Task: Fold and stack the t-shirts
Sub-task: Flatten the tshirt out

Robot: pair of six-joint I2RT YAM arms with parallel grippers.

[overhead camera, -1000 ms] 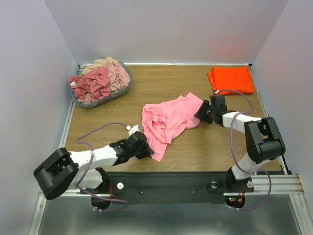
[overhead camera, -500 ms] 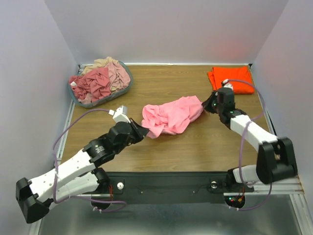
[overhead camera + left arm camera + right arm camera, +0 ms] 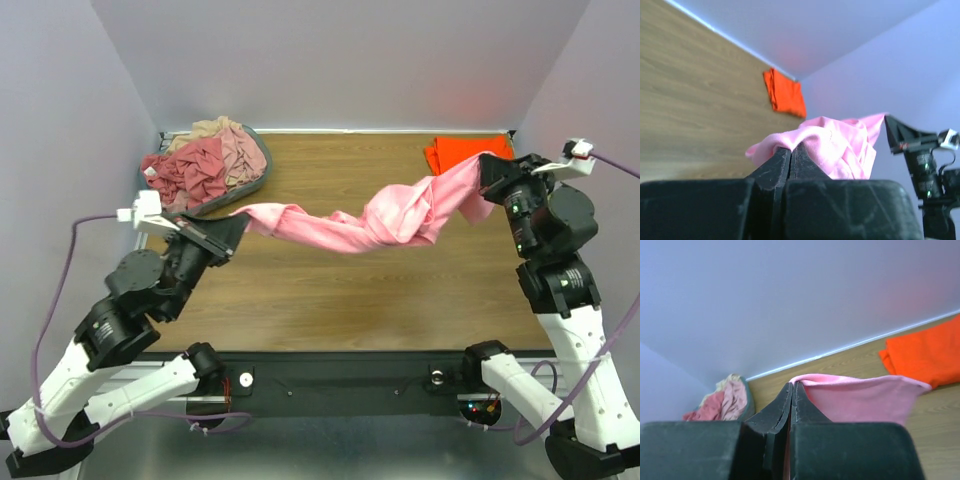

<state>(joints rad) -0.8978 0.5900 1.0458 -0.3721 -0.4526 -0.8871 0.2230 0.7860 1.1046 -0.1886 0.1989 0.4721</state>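
Next, I lift the pink t-shirt high with both my grippers, swing it open and lay it flat beside the basket before folding, because the pink t-shirt's middle hangs twisted.
A light pink t-shirt hangs twisted in the air above the table, stretched between both arms. My left gripper is shut on its left end, and the pink t-shirt bunches over the closed tips of that left gripper. My right gripper is shut on the right end; there the pink t-shirt spreads flat from the right gripper. A folded bright orange t-shirt lies at the back right corner. Dusty rose and beige t-shirts fill the basket.
The grey-blue oval basket stands at the back left of the wooden table. White walls close in the back and both sides. The orange t-shirt shows in both wrist views.
Both arms have risen and drawn apart, lifting the pink t-shirt off the table and stretching it out between them. A second ago it lay crumpled at the table's middle.
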